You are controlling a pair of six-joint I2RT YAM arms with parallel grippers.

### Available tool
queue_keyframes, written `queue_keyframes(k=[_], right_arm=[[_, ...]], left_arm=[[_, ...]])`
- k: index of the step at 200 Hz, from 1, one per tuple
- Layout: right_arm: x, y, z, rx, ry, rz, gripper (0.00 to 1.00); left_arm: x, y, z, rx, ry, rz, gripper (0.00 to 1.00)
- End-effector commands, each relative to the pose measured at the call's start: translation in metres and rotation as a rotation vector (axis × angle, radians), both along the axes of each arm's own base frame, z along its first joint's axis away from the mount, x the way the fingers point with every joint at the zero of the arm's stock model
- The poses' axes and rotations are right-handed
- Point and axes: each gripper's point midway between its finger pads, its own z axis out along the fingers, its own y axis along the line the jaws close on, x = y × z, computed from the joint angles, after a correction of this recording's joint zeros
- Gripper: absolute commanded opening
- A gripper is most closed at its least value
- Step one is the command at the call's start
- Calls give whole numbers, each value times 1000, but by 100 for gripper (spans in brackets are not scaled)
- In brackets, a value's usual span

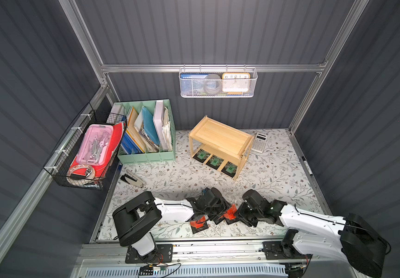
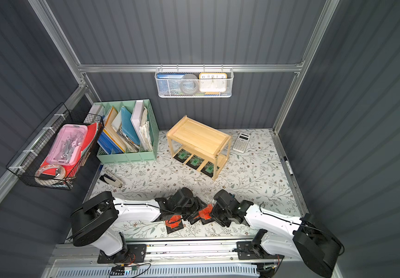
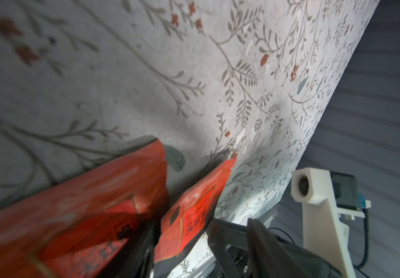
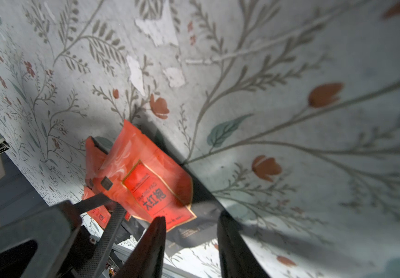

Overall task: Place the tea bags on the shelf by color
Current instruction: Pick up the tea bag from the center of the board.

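Next, I lift the tilted red tea bag with my left gripper and pass over its free side (image 4: 186,184), because my right gripper is at the black corner (image 4: 193,228) of the bag.
The wooden shelf (image 1: 220,137) stands at the back of the mat, its top board bare. Three green tea bags (image 1: 215,161) lie side by side on its lower tier. Red tea bags lie near the front edge: one flat (image 1: 199,222), one tilted (image 1: 230,213) between the two grippers. My left gripper (image 1: 218,214) is open, with a red tea bag (image 3: 194,209) between its fingers; a second, blurred red bag (image 3: 74,216) lies beside it. My right gripper (image 4: 192,216) is open, with the black corner of a red tea bag (image 4: 151,183) between its fingers; contact is unclear.
A mint-green file organizer (image 1: 146,134) and a black wire basket (image 1: 86,154) stand at the left. A white mesh basket (image 1: 218,83) hangs on the back wall. A calculator (image 1: 259,142) lies right of the shelf, a stapler (image 1: 133,179) at the left, a marker (image 1: 306,166) at the right edge.
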Motion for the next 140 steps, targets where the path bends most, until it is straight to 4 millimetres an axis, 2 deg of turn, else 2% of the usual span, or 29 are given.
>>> queue_keyframes(k=[1,98,140], right_arm=[[-18,-24,-19,-98,68,-19,41],[-19,-25,-19,-92,62,-21,41],[-20,-26,-19,-90,57,-21,41]], left_arm=[[-8,2,-15,40,39,2,58],[2,-15,-4,-26,-25,-6,32],[4,-11,1,-17,-46,12,21]])
